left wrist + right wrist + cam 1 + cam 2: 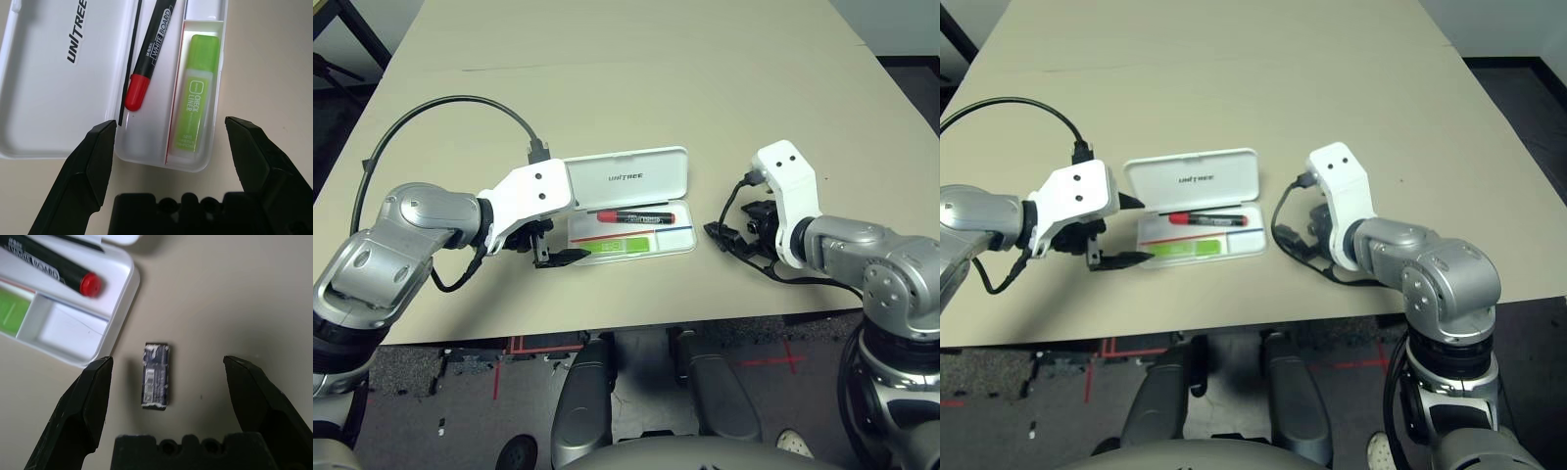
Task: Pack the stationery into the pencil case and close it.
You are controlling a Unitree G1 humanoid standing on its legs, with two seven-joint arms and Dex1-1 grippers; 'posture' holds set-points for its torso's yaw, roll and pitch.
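The dark-grey piece [156, 376] will lie flat inside the pencil case's short end section [674, 239] when the robot lowers it, because that section is empty and looks just longer than the piece.
The white pencil case [651, 164] lies open mid-table, its "UNITREE" lid folded back. In its tray rest the red marker [634, 216] and the bright-green stick [622, 245], side by side in the left wrist view as marker [146, 63] and stick [195, 105]. A tiny dark-grey piece [156, 375] lies on the bare table just off the case's right end. My left gripper [551, 250] stands open at the case's left end [146, 159], holding nothing. My right gripper [167, 361] hangs open over the dark piece, one finger on each side and clear of it.
The beige table [636, 78] stretches wide behind the case. A black cable [440, 103] loops over my left arm. The table's front edge runs close in front of both grippers.
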